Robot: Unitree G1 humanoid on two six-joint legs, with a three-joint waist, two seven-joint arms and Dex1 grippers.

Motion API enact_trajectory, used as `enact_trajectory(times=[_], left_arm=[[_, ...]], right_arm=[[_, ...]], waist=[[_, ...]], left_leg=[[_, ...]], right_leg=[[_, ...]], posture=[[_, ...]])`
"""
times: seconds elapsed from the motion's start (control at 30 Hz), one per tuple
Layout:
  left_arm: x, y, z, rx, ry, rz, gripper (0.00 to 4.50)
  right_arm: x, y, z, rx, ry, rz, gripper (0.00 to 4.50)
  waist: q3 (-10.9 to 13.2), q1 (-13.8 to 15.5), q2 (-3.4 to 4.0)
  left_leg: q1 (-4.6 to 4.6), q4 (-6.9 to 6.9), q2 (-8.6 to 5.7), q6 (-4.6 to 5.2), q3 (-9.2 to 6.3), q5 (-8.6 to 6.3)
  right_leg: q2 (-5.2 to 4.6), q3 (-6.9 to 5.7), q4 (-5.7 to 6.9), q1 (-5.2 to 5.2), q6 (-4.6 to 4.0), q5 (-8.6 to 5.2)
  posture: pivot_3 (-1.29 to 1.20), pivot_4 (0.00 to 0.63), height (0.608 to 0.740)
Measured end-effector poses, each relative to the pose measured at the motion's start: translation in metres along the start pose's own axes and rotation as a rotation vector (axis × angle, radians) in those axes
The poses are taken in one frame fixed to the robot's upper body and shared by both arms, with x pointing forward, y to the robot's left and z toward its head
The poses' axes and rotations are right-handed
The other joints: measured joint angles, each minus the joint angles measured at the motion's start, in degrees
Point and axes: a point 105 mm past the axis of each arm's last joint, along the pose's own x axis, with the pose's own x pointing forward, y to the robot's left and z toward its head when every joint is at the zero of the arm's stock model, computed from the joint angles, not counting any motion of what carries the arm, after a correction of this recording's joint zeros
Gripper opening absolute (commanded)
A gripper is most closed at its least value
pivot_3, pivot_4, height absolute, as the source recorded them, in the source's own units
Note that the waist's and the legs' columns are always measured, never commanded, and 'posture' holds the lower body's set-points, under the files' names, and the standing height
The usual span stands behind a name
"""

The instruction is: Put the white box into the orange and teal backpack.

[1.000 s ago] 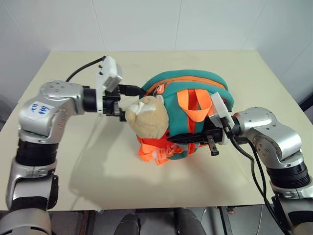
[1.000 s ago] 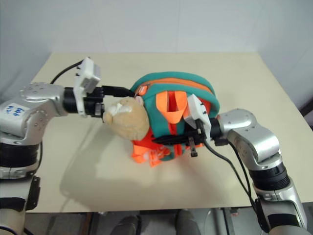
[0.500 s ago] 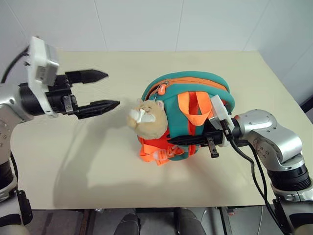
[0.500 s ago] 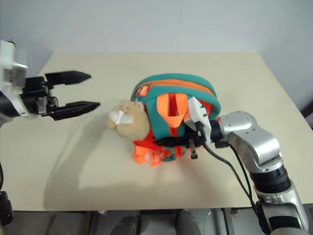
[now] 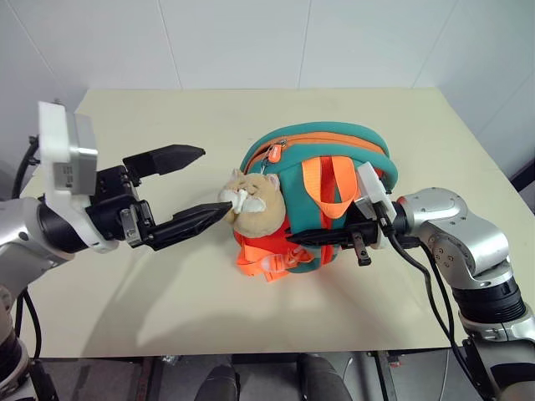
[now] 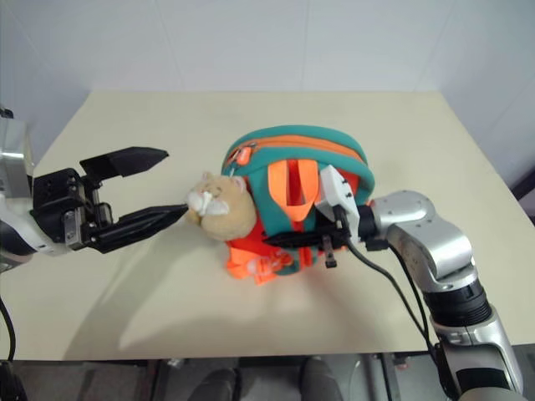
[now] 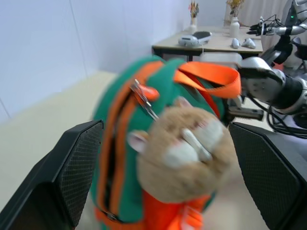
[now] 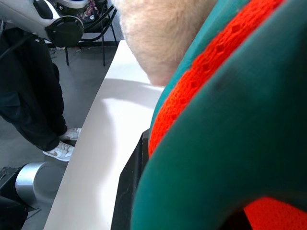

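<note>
My left gripper should keep moving in until its fingers surround the toy, as the toy (image 5: 259, 207) hangs from the backpack's zipper pull (image 5: 274, 153), in line with its open fingers.
The orange and teal backpack (image 5: 334, 146) stands upright in the middle of the table, its tan plush toy (image 5: 255, 200) hanging on the side facing my left arm. My left gripper (image 5: 215, 180) is open wide, its fingers pointing at the toy, and the lower fingertip almost touches the toy's snout. In the left wrist view the two black fingers (image 7: 72, 167) frame the toy (image 7: 187, 153) and the backpack's zipper side (image 7: 120, 124). My right gripper (image 5: 294, 240) is shut on the backpack's lower front, below the orange straps. The white box is out of view.
The cream table (image 5: 167, 292) has bare surface to the left of and in front of the backpack. White walls stand close behind it. A person's legs and shoes (image 8: 57, 148) show beyond the table edge in the right wrist view.
My left gripper, still open, has drawn back from the backpack's zipper and the toy's head and now points at the toy from further left. The toy's head has dropped back down a little. The right gripper has not moved.
</note>
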Motion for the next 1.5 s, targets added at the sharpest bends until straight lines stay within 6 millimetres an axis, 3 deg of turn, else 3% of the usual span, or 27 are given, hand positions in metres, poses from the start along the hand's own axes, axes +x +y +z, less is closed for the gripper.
enact_trajectory(times=[0.4, 0.7, 0.8, 1.0, 1.1, 1.3, 1.5], left_arm=[[0.027, -0.012, -0.033, -0.034, 0.142, -0.050, 4.46], [0.053, -0.007, -0.034, 0.049, 0.164, -0.067, 4.46], [0.055, -0.005, -0.035, 0.058, 0.172, -0.061, 3.95], [0.055, -0.002, -0.033, 0.076, 0.180, -0.036, 2.21], [0.055, -0.002, -0.034, 0.075, 0.183, -0.041, 1.56], [0.054, 0.000, -0.027, 0.085, 0.163, -0.037, 1.06], [0.044, 0.009, -0.017, 0.082, 0.159, -0.048, 0.96]], right_arm=[[0.003, -0.003, -0.001, 0.002, -0.006, 0.006, 0.53], [0.005, -0.004, -0.001, -0.001, -0.007, -0.003, 0.53], [0.005, -0.005, -0.002, -0.002, -0.003, -0.007, 0.53], [0.005, -0.005, -0.002, -0.002, -0.003, -0.009, 0.53], [0.005, -0.005, -0.002, -0.002, -0.002, -0.009, 0.53], [0.005, -0.004, -0.003, -0.001, -0.002, -0.008, 0.53], [0.003, -0.003, -0.007, 0.012, 0.001, -0.013, 0.53]], waist=[[0.00, -0.03, 0.00], [0.00, -0.03, 0.00], [0.00, 0.00, -0.01], [0.00, 0.07, 0.00], [0.00, 0.06, -0.01], [0.00, 0.02, -0.01], [0.00, 0.01, -0.01]], left_leg=[[0.03, -0.08, 0.01, -0.03, 0.02, 0.02], [0.01, -0.07, 0.00, -0.07, 0.02, 0.04], [0.00, -0.07, 0.00, -0.07, 0.02, 0.04], [0.00, -0.04, 0.00, -0.04, 0.01, 0.02], [0.00, -0.05, 0.00, -0.05, 0.01, 0.03], [0.00, -0.06, 0.00, -0.06, 0.01, 0.03], [0.00, -0.05, 0.00, -0.04, 0.01, 0.02]], right_leg=[[0.05, 0.01, -0.10, 0.04, -0.04, 0.02], [0.05, 0.01, -0.16, 0.06, -0.04, 0.02], [0.05, 0.00, -0.17, 0.05, -0.04, 0.02], [0.04, 0.00, -0.14, 0.06, -0.04, 0.02], [0.04, 0.00, -0.15, 0.06, -0.04, 0.02], [0.04, 0.00, -0.17, 0.05, -0.04, 0.02], [0.05, -0.01, -0.15, 0.05, -0.04, 0.02]], posture=[[0.00, 0.150, 0.740], [0.00, 0.150, 0.740], [0.00, 0.150, 0.740], [0.00, 0.150, 0.740], [0.00, 0.150, 0.740], [0.00, 0.150, 0.740], [0.00, 0.150, 0.740]])
